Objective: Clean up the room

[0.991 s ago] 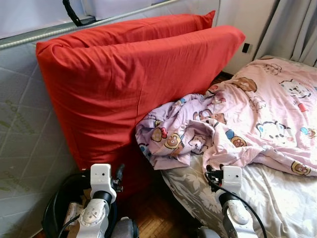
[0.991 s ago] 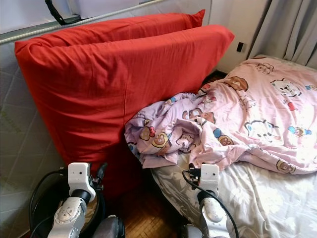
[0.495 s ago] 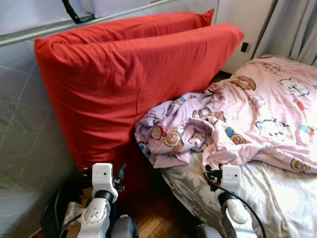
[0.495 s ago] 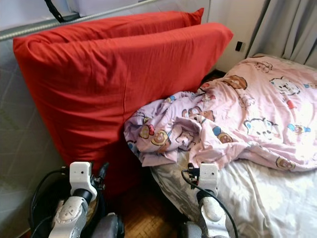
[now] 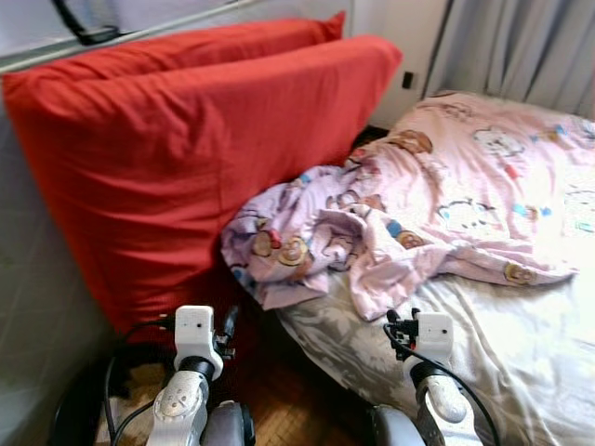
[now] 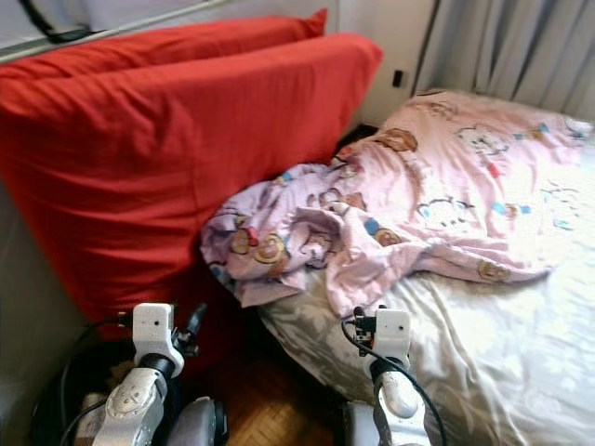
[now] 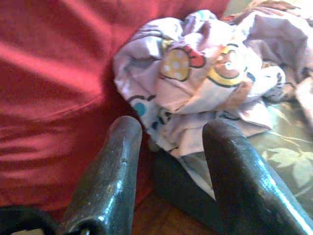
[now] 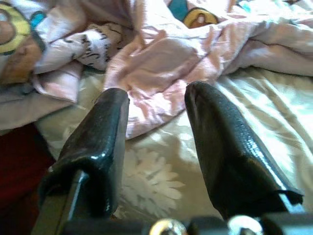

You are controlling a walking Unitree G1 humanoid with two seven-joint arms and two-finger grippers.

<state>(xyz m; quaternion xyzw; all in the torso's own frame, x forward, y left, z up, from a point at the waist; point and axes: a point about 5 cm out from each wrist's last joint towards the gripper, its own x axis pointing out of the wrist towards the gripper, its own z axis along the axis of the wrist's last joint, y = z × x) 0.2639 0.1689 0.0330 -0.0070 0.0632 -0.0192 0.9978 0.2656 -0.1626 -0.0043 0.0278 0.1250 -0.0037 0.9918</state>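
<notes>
The blanket (image 5: 437, 190) has loose folds (image 5: 337, 226) bunched up behind its pink fold, so it will spread out over the floral bedsheet when the robot pulls it toward itself.
A crumpled pink and lilac cartoon-print blanket (image 5: 400, 214) lies across the bed (image 5: 521, 344), bunched at the bed's near left corner. One big folded red cushion (image 5: 186, 149) leans against the wall to the left of it. My left gripper (image 7: 168, 142) is open and held low in front of the cushion, its fingers pointing at the bunched lilac end of the blanket (image 7: 195, 83). My right gripper (image 8: 156, 112) is open above the floral bedsheet (image 8: 156, 181), aimed at a pink fold of the blanket (image 8: 166, 63). Both wrists (image 5: 197, 334) (image 5: 429, 336) sit at the bottom of the head view.
A grey curtain (image 5: 521, 46) hangs behind the bed at the far right. A dark round basket (image 5: 84, 418) stands on the wooden floor (image 5: 288, 409) beside my left arm. A narrow gap of floor runs between the cushion and the bed.
The whole view has swung to the right: cushion and blanket sit further left in the picture, and more of the bed and curtain shows. Both arms hold the same low pose.
</notes>
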